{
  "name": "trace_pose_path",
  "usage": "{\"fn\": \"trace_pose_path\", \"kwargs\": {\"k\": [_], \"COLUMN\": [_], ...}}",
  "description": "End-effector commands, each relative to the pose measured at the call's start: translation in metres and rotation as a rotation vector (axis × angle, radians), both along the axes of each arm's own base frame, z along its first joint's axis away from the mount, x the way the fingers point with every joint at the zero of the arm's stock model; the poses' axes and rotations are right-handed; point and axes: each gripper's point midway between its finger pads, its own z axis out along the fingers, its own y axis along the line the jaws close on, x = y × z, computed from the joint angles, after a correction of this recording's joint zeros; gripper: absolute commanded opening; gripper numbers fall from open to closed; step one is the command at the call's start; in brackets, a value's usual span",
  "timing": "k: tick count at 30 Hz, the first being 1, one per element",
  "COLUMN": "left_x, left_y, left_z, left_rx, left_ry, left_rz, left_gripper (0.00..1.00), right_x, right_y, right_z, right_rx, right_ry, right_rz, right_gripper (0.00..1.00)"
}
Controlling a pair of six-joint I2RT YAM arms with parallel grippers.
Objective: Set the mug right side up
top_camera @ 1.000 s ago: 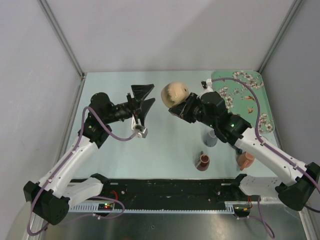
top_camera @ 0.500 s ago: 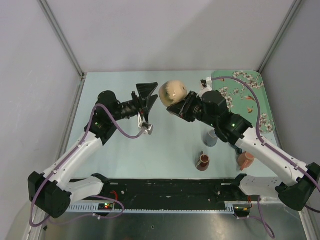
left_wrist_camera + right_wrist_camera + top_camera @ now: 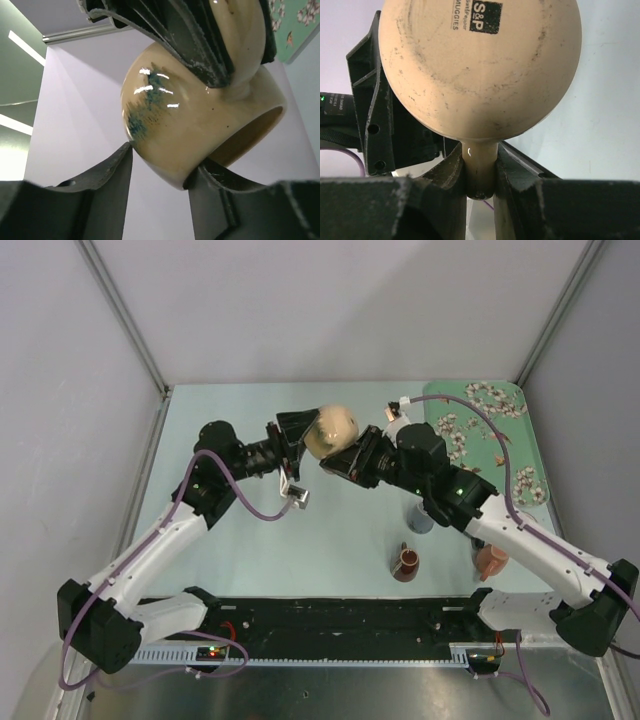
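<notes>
The mug's base (image 3: 480, 75) is facing my right gripper's wrist, so next my left gripper grabs the mug's rim (image 3: 199, 159) and turns the mug's opening upward before my right gripper takes the mug's handle again.
A cream mug (image 3: 334, 428) with a blue-green smear hangs in the air over the middle of the table, tipped on its side. My right gripper (image 3: 347, 461) is shut on its handle (image 3: 480, 167), and the mug's printed base (image 3: 480, 65) faces that wrist camera. My left gripper (image 3: 305, 437) meets the mug from the left. In the left wrist view the mug (image 3: 185, 130) sits between the left gripper's (image 3: 160, 160) jaws. One pad touches the outer wall and the other presses at the rim of the open mouth.
A green floral tray (image 3: 523, 400) lies at the back right. A grey-blue cup (image 3: 420, 518), a small brown cup (image 3: 407, 562) and a terracotta cup (image 3: 490, 560) stand on the table under the right arm. Metal frame posts rise at the back corners.
The left gripper has moved right onto the mug and its jaws have narrowed around it. The right arm has shifted the mug slightly left and down.
</notes>
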Motion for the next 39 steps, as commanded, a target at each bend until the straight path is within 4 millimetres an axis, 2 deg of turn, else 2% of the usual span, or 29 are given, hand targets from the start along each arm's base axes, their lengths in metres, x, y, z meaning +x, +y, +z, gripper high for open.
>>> {"fn": "trace_pose_path", "kwargs": {"k": [1,5,6,11,12,17,20,22,27,29,33,35,36,39], "left_x": [-0.008,-0.01,-0.011,-0.014,-0.014,-0.007,-0.006,-0.003,0.003,0.006,0.019,0.022,0.021,0.012], "left_y": [-0.002,-0.001,0.0,0.006,0.007,0.016,0.019,0.021,0.031,0.036,0.055,0.065,0.069,0.076], "left_z": [0.03,0.02,0.017,-0.004,-0.006,-0.029,-0.044,-0.054,-0.088,-0.102,-0.124,-0.131,-0.133,-0.136], "left_rx": [-0.028,-0.017,-0.015,-0.011,-0.016,0.008,0.041,0.06,0.123,0.144,0.175,0.178,0.172,0.166], "left_ry": [-0.106,-0.103,-0.097,-0.04,-0.023,0.071,0.118,0.153,0.279,0.344,0.541,0.661,0.731,0.88], "left_rz": [-0.022,-0.022,-0.021,0.006,0.016,0.082,0.101,0.123,0.193,0.234,0.386,0.461,0.491,0.545], "left_gripper": [0.41,0.1,0.05,0.0,0.0,0.0,0.0,0.0,0.0,0.0,0.0,0.0,0.0,0.0], "right_x": [-0.004,0.006,0.009,0.03,0.034,0.047,0.05,0.051,0.053,0.051,0.046,0.04,0.035,0.006], "right_y": [0.012,0.011,0.01,-0.003,-0.006,-0.01,-0.008,-0.007,-0.012,-0.018,-0.036,-0.043,-0.046,-0.043], "right_z": [0.08,0.068,0.067,0.057,0.054,0.037,0.022,0.012,-0.021,-0.035,-0.055,-0.061,-0.069,-0.064], "right_rx": [0.213,0.182,0.178,0.135,0.122,0.078,0.044,0.018,-0.092,-0.166,-0.364,-0.478,-0.546,-0.583], "right_ry": [-0.144,-0.126,-0.127,-0.133,-0.129,-0.106,-0.08,-0.062,-0.013,-0.032,-0.195,-0.377,-0.481,-0.833], "right_rz": [0.067,0.056,0.048,-0.013,-0.026,-0.025,-0.01,0.002,0.018,0.039,0.098,0.168,0.218,0.379], "right_gripper": [0.0,0.0,0.0,0.01,0.04,0.48,0.67,0.74,0.81,0.87,0.96,0.96,0.96,0.96]}}
